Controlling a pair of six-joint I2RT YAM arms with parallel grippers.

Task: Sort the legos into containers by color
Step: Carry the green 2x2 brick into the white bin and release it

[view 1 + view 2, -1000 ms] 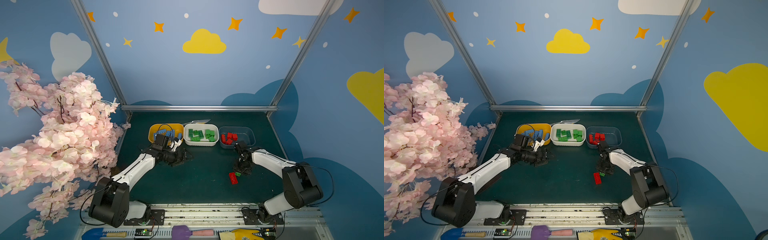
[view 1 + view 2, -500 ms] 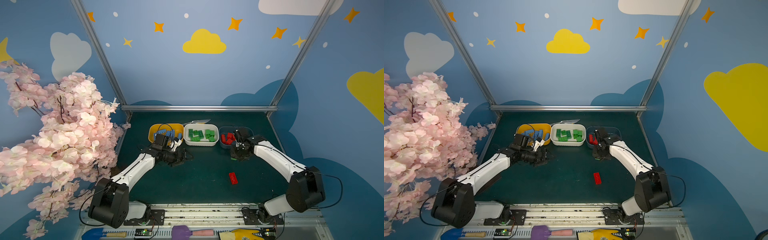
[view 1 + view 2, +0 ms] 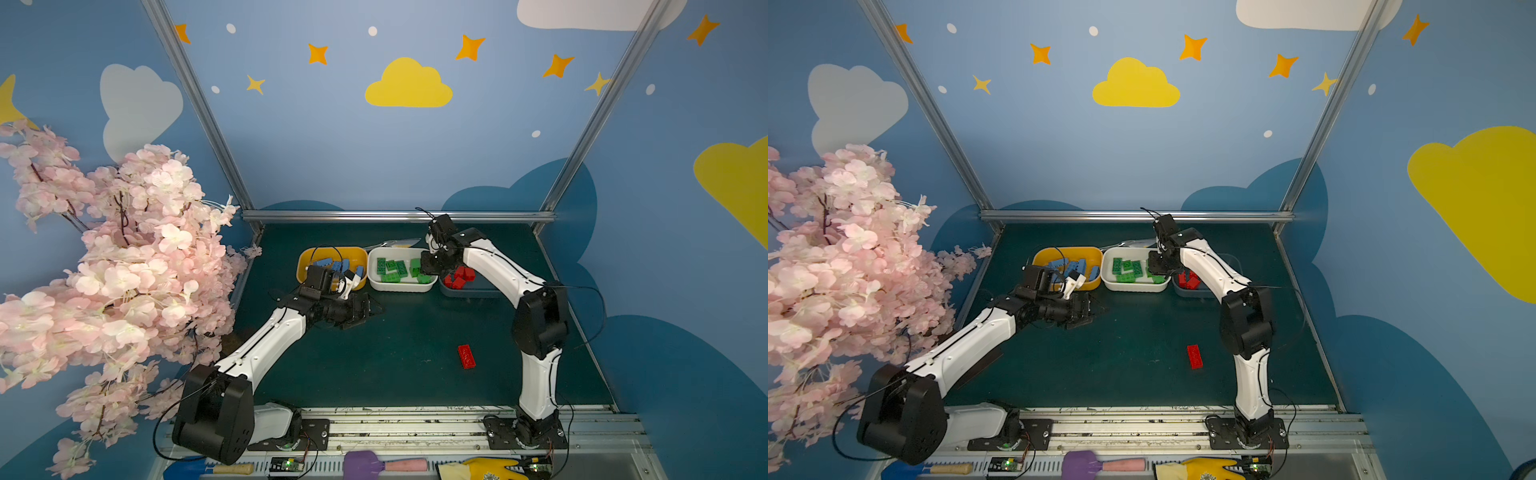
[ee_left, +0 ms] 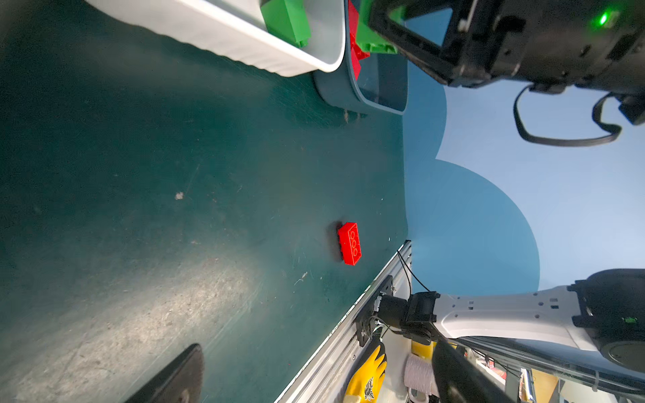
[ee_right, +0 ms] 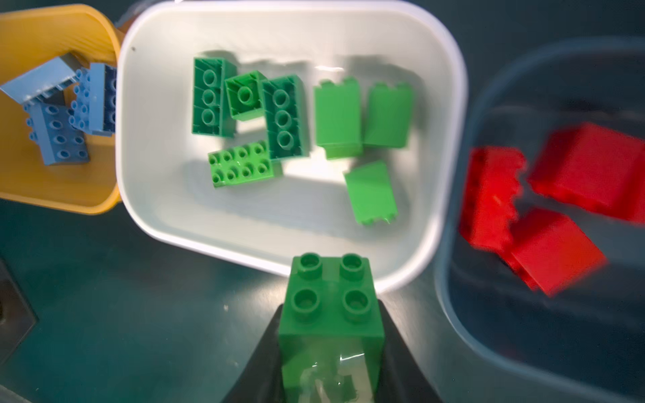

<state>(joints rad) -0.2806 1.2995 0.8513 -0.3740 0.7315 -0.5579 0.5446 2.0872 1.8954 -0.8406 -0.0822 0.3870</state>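
The green brick is above the white tub's near rim with open space beyond, so my right gripper should keep moving inward and let go over the white tub's bottom.
My right gripper is shut on a green four-stud brick, held above the near right corner of the white tub, which holds several green bricks. In both top views this gripper hangs between the white tub and the blue-grey tub with its red bricks. The yellow tub holds blue bricks. One red brick lies alone on the green mat. My left gripper stands open and empty in front of the yellow tub.
A pink blossom tree crowds the left side over the left arm's base. A metal rail runs along the front edge, with a yellow glove and a purple spatula beyond it. A silvery thing lies behind the tubs.
My right gripper has risen from the mat beside the red brick and carried the green brick back and left, up to the white tub. The left arm has shifted slightly, its elbow toward the front left.
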